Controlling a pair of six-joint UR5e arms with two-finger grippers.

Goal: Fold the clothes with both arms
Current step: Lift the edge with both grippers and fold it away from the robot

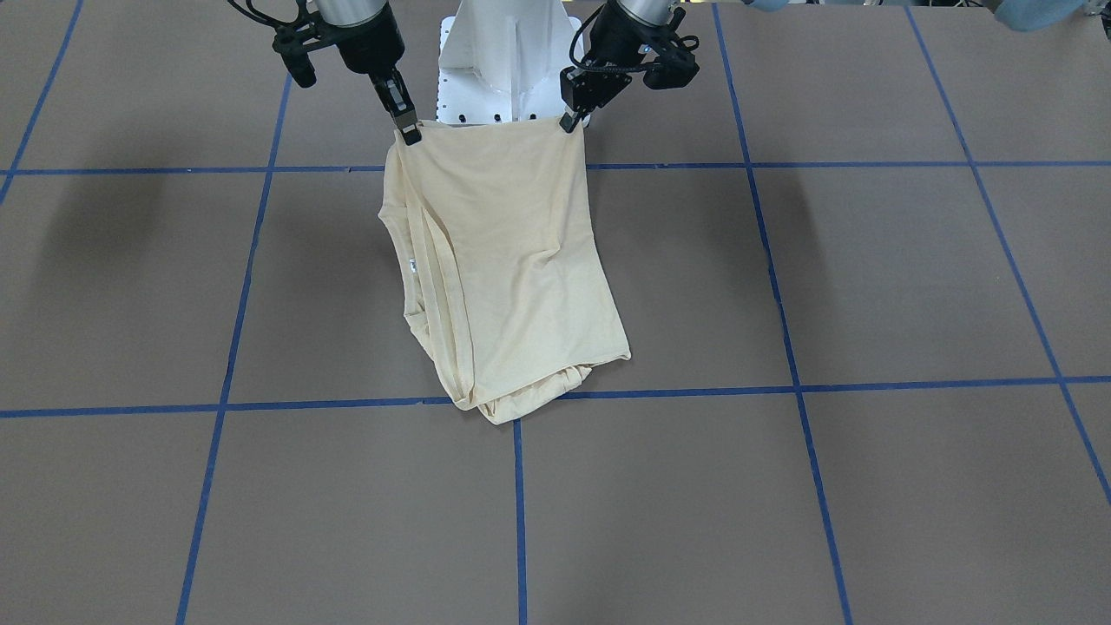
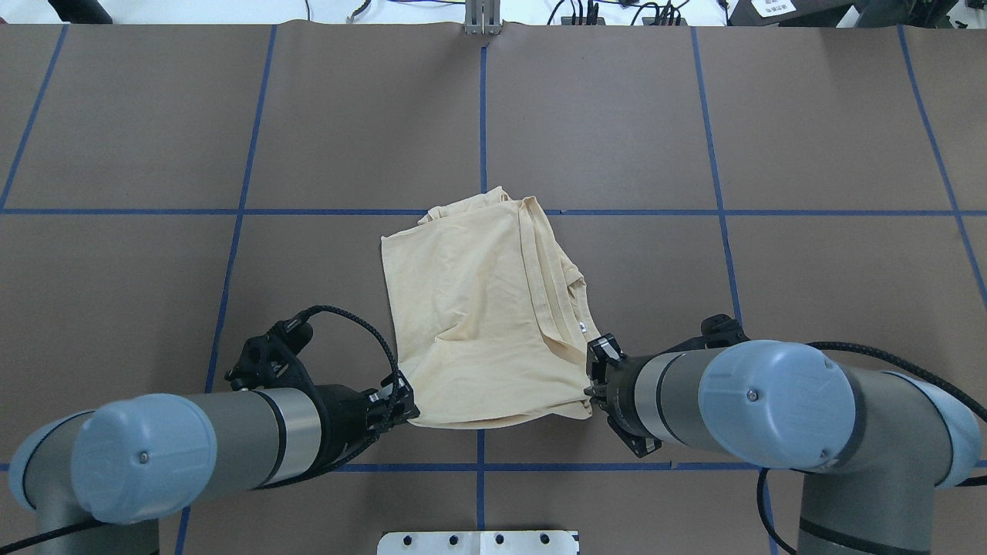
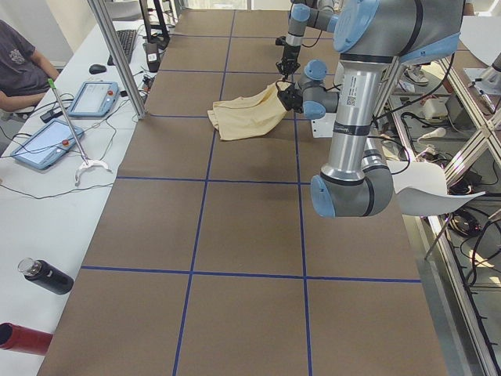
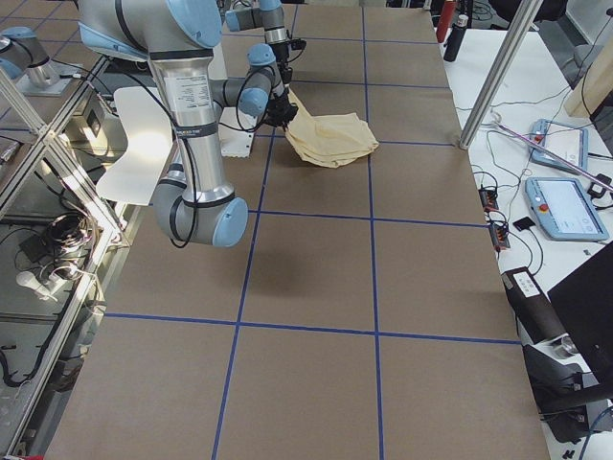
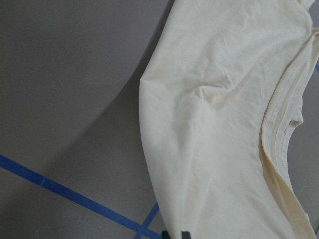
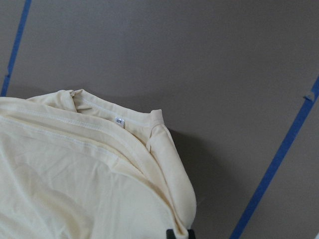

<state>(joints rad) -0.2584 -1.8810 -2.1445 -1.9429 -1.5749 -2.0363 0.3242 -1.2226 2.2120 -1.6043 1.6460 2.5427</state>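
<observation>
My left gripper and my right gripper are holding the shirt's lifted edge stretched between them, so both should keep carrying it over until it gets to the shirt's far end.
The clothes are one pale cream shirt (image 2: 478, 308), folded into a rough rectangle in the middle of the brown table. Its far end (image 1: 521, 391) rests on the table, while the edge nearest the robot is lifted and stretched between the two arms. My left gripper (image 2: 412, 416) is shut on one corner of that edge (image 1: 570, 121). My right gripper (image 2: 590, 389) is shut on the other corner (image 1: 408, 132). A small white neck tag (image 6: 119, 120) shows among the stacked hems on the right gripper's side. The print is hidden.
The white pedestal base (image 1: 503, 69) stands just behind the lifted edge. Blue tape lines (image 2: 482, 116) cross the brown table top. In the exterior left view, a side bench holds tablets (image 3: 47, 145) and bottles (image 3: 43, 276), with a seated person (image 3: 19, 66) beside it.
</observation>
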